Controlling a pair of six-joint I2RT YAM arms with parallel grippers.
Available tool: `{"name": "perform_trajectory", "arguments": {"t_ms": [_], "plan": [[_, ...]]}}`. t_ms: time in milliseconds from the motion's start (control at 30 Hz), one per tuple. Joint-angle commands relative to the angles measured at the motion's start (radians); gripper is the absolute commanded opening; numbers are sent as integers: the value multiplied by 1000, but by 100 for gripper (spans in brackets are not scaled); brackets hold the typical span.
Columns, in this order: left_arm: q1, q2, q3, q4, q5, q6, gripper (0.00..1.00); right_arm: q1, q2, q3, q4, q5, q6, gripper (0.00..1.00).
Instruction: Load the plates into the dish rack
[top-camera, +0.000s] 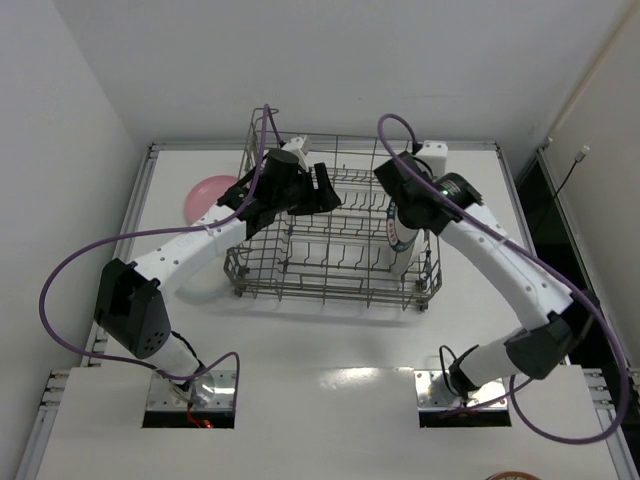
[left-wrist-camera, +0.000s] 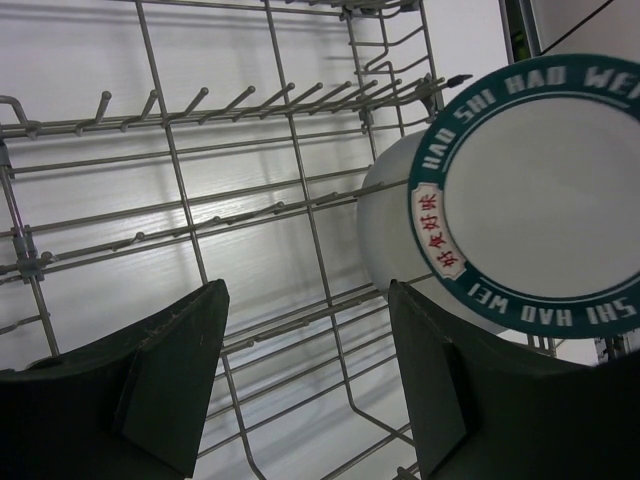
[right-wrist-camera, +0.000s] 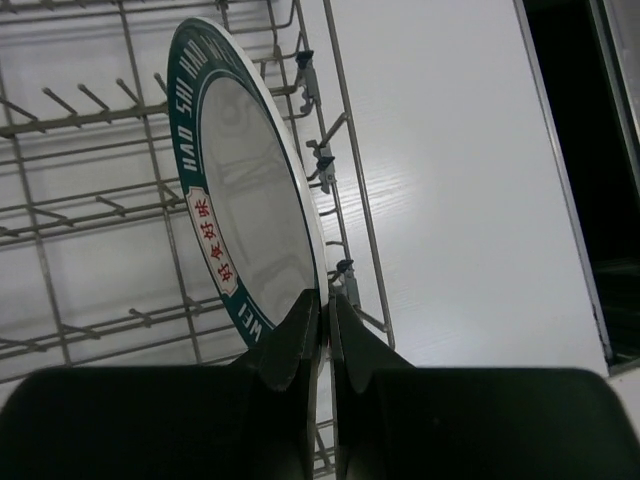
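Observation:
My right gripper should go on toward the rack's middle, as the teal-rimmed plate (top-camera: 400, 242) is upright beside the rack's open wires (top-camera: 370, 232), and let go once the plate stands among the wires.
The grey wire dish rack (top-camera: 300, 270) stands mid-table. A white plate with a dark teal lettered rim (right-wrist-camera: 250, 170) stands on edge at the rack's right end, also in the top view (top-camera: 399, 238) and the left wrist view (left-wrist-camera: 540, 190). My right gripper (right-wrist-camera: 323, 310) is shut on its rim, seen from above (top-camera: 402, 212). A plain white plate (left-wrist-camera: 385, 225) stands just behind it. My left gripper (left-wrist-camera: 305, 300) is open and empty above the rack's middle (top-camera: 322, 192). A pink plate (top-camera: 205, 195) lies on the table left of the rack, partly hidden by my left arm.
The rack's upright tines (left-wrist-camera: 200, 100) and side wires (right-wrist-camera: 350, 150) are below both grippers. A small white part of my right wrist shows near the rack's back right corner. The table's right edge (right-wrist-camera: 560, 170) borders a dark gap.

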Motion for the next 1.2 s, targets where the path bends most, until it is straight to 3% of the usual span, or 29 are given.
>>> {"name": "perform_trajectory", "arguments": {"t_ms": [0,200,433,567,800,967,1033,1167], "plan": [[8,-6,32,20,5,11,62,42,74,76,-79,139,90,0],[8,-15,32,20,14,2,62,93,305,217,-293,242,240,0],[8,-24,32,20,14,2,62,136,339,184,-223,187,234,0],[8,-24,32,20,14,2,63,145,326,135,-148,131,203,20],[8,-47,51,-1,-35,20,63,145,215,90,-30,43,142,45],[8,-125,51,-41,-217,31,63,135,67,110,191,-113,-11,58],[8,-144,83,-70,-300,43,63,122,14,130,254,-167,-94,68],[101,-263,94,-115,-380,21,63,84,46,241,296,-297,-177,74]]}}
